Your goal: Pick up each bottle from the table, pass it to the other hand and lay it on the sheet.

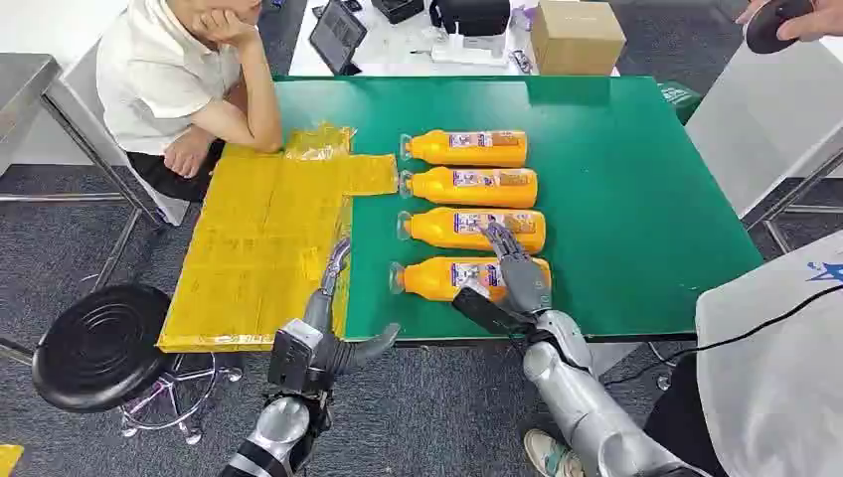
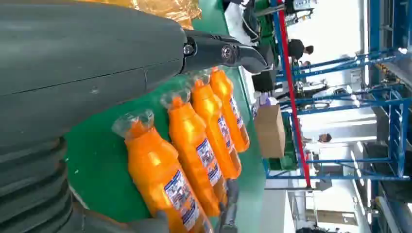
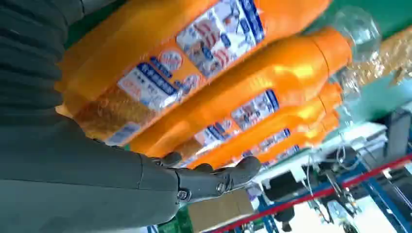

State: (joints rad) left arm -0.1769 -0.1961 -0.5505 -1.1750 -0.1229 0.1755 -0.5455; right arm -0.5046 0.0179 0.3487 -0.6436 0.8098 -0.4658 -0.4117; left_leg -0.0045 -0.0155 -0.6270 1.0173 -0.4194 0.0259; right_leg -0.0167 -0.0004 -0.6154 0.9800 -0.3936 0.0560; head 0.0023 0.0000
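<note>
I should expect a hidden front label underneath when I turn the bottle, because the nearest bottle (image 1: pixel 431 279) is lying with its small-print label (image 1: pixel 474 274) facing up.
Several orange bottles with clear caps lie side by side on the green table (image 1: pixel 636 199), caps toward the yellow sheet (image 1: pixel 258 248). My right hand (image 1: pixel 517 283) lies over the base end of the nearest bottle (image 1: pixel 432 279), with fingers stretched toward the second bottle (image 1: pixel 452 228) and the thumb out along the table's front edge. In the right wrist view the nearest bottle (image 3: pixel 160 63) is close against the right hand (image 3: pixel 73 170), whose fingers are not closed around it. My left hand (image 1: pixel 328 343) hovers open at the front edge beside the sheet, and the left wrist view looks past the left hand (image 2: pixel 73 73) at the nearest bottle (image 2: pixel 160 179).
A person in a white shirt (image 1: pixel 169 89) sits at the far left, an elbow on the sheet's far edge. Crumpled yellow wrap (image 1: pixel 318 141) lies at the sheet's far corner. A black stool (image 1: pixel 99 343) stands front left. A cardboard box (image 1: pixel 577 35) sits behind the table. Another person (image 1: pixel 775 368) stands right.
</note>
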